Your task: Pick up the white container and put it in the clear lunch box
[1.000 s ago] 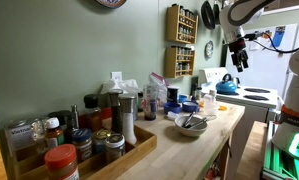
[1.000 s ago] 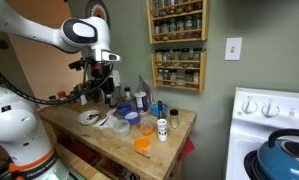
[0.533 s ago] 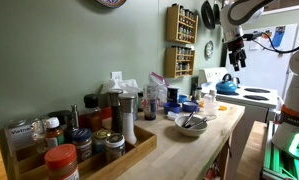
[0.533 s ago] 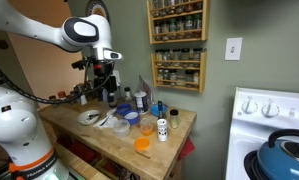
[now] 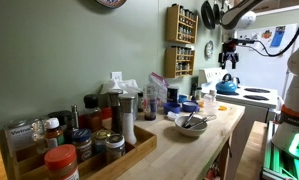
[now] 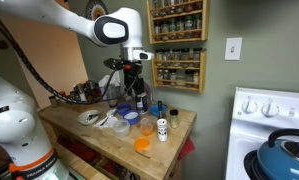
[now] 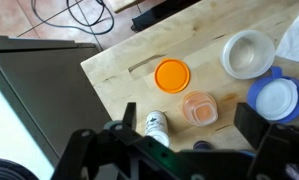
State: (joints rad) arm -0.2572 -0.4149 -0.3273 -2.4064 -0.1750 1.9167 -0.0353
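Note:
The white container is standing upright, away from the clear lunch box, so the robot's open gripper should move down next over its top until the fingers are on both sides of it.
In the wrist view a small white container with a dark label lies on the wooden table, close to a small clear lunch box. My gripper hangs high above them, open and empty, with its fingers wide apart on either side of both. In an exterior view the white container stands near the table's right edge and the gripper is above the cluster of containers. The gripper also shows up high in an exterior view.
An orange lid, a round white tub and a blue-rimmed container lie near the lunch box. A bowl with utensils, bottles and a spice tray crowd the table. A wall spice rack and a stove are close.
The arm has swung from the table's far side to above the containers near the spice rack. The gripper stays open and empty.

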